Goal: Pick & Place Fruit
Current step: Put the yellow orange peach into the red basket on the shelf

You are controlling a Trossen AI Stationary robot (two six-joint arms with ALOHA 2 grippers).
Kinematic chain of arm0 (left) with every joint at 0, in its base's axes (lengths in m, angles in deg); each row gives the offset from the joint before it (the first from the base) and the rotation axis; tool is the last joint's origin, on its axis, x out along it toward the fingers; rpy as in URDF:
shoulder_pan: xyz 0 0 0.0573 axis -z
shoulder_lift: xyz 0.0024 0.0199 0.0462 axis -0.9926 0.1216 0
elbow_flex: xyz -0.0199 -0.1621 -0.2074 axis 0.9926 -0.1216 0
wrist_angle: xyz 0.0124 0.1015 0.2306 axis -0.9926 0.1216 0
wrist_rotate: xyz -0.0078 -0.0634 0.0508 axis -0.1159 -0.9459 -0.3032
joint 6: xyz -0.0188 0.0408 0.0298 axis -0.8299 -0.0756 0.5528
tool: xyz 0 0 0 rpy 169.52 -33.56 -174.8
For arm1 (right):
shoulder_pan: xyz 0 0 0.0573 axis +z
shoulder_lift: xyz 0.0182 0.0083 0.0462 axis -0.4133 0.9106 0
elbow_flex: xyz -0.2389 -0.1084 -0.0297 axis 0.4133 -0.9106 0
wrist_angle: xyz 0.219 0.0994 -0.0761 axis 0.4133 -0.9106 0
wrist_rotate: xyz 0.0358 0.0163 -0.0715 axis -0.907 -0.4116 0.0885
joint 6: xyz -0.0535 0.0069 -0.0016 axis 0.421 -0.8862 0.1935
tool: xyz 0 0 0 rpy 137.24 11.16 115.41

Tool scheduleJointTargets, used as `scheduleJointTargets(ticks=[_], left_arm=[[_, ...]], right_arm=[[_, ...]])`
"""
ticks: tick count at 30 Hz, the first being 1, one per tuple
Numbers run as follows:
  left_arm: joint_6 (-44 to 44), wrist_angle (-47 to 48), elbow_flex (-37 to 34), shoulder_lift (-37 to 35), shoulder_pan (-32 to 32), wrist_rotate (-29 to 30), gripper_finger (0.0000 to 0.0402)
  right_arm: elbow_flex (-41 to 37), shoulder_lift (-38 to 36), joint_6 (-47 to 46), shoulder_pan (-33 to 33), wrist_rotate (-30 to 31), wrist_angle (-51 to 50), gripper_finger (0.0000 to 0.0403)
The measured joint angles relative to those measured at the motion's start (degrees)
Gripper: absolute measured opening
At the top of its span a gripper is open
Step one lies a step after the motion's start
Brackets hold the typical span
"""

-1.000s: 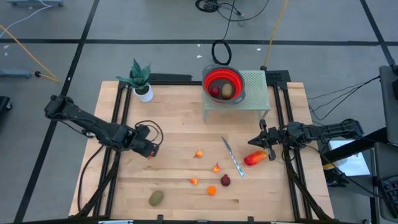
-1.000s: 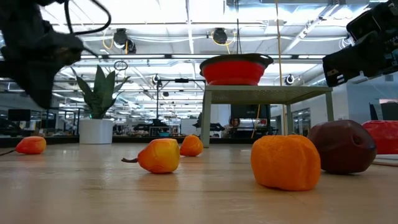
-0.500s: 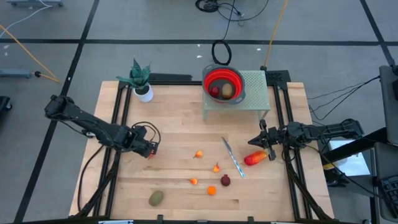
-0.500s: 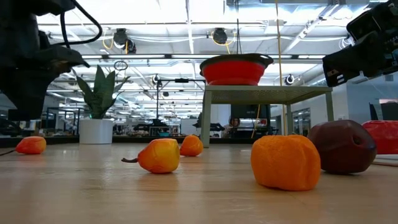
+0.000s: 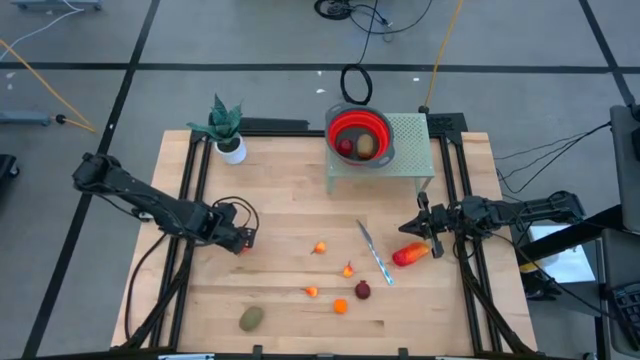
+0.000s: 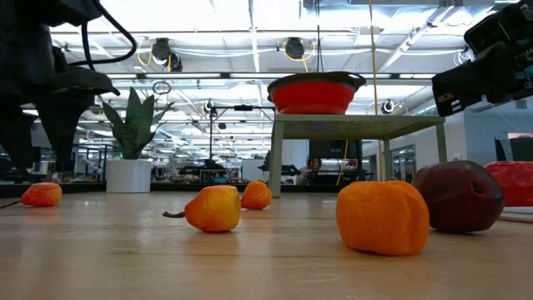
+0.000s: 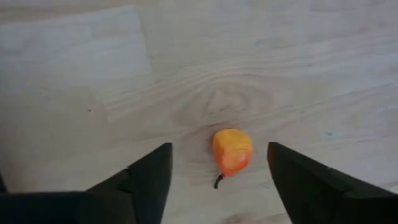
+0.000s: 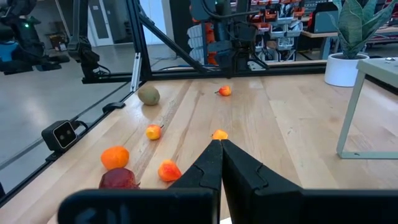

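Observation:
The small orange fruit [image 6: 42,194] lies by itself in line with the left gripper's open fingers, so the robot's left gripper should go on descending until they are on both sides of its round body [image 7: 232,150], and then close.
A small orange fruit [image 7: 232,151] lies on the wooden table [image 5: 280,200], its stem toward the camera. My left gripper [image 7: 219,152] hangs open just above it, one finger on either side, touching nothing. The low view shows that fruit [image 6: 42,194] under the gripper [image 6: 42,146]. Several more small orange fruits [image 5: 319,247], a dark red ball [image 5: 362,290] and an olive-brown oval [image 5: 251,318] lie on the table. My right gripper [image 5: 420,228] waits shut at the right, beside the elongated red-orange piece [image 5: 410,254]. The red bowl [image 5: 383,132] holds a dark red ball and an olive oval.
The bowl stands on a pale green stand [image 5: 408,135] at the back. A slim knife [image 5: 372,250] lies between the fruits and the red-orange piece. A potted plant [image 5: 228,130] stands at the back left. Black rails [image 5: 192,180] run along both table sides.
My left gripper has opened above the small orange fruit at the table's left. The fruit has stayed where it was on the table.

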Motion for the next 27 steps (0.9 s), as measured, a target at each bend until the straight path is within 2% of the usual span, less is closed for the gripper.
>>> scheduleJointTargets(ticks=[7,16,27], left_arm=[[3.3,-3.8,0.0,3.0,0.0,0.0,0.0295],[4.4,-8.2,0.0,8.3,0.0,-0.3,0.0282],[5.2,-9.7,0.0,14.2,0.0,-4.3,0.0269]], right_arm=[[0.0,0.0,0.0,0.0,0.0,0.0,0.0000],[0.0,0.0,0.0,0.0,0.0,0.0,0.0000],[0.0,0.0,0.2,0.0,0.0,0.0,0.0000]])
